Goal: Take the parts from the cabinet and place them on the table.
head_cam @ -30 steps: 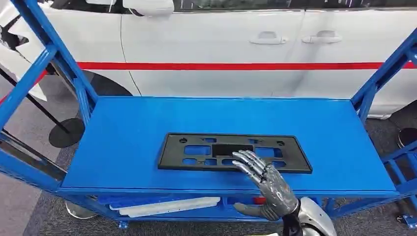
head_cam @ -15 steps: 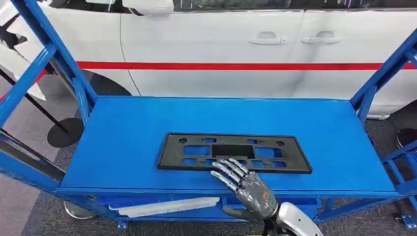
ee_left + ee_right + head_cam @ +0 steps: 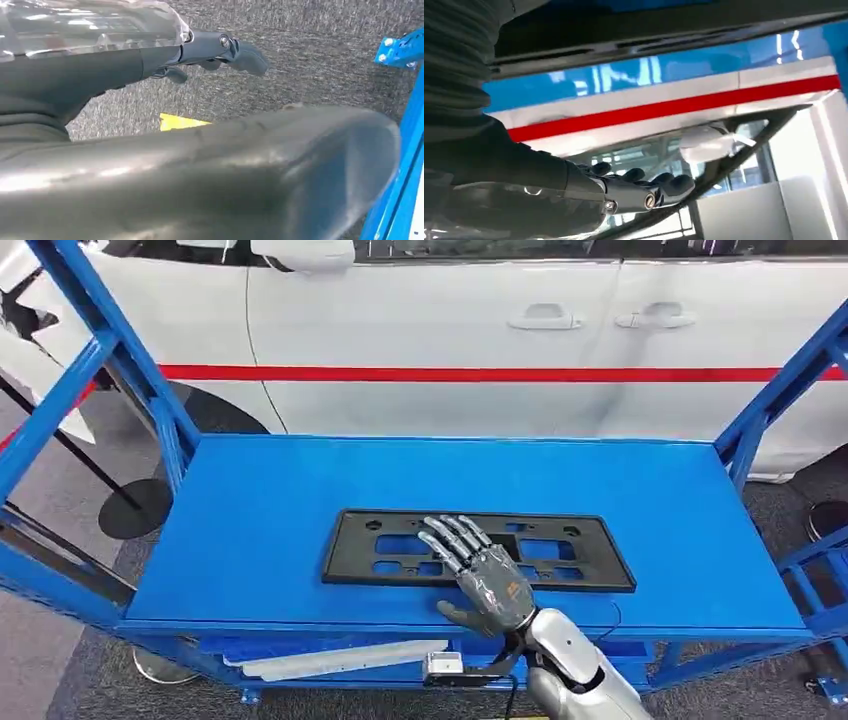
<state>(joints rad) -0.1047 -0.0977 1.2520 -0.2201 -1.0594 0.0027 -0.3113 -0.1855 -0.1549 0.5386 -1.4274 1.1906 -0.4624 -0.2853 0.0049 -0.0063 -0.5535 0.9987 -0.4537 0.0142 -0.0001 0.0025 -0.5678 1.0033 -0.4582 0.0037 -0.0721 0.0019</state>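
Observation:
I expect the long black part (image 3: 350, 545) to tilt up stiffly with its ends straight when I lift its front middle, because a raised rim (image 3: 390, 581) goes around the cut-outs.
A flat black plastic part (image 3: 400, 548), a long frame with cut-outs, lies on the blue top shelf (image 3: 250, 500) of the cabinet, near its front edge. My right hand (image 3: 480, 575) reaches in from below over the part's front middle, fingers spread and stretched across it, thumb at the shelf's front edge. It grips nothing; whether it touches the part I cannot tell. In the right wrist view the right hand (image 3: 639, 192) is spread flat beside the dark part (image 3: 649, 30). My left hand (image 3: 225, 50) hangs over grey carpet, fingers loose and holding nothing.
A white car (image 3: 450, 330) with a red stripe stands close behind the cabinet. Blue slanted uprights (image 3: 110, 350) frame both ends. A white long part (image 3: 340, 660) lies on the lower shelf. A black round stand base (image 3: 135, 510) sits on the floor at left.
My right hand moved left along the front edge, then forward over the middle of the black part. The part has not shifted.

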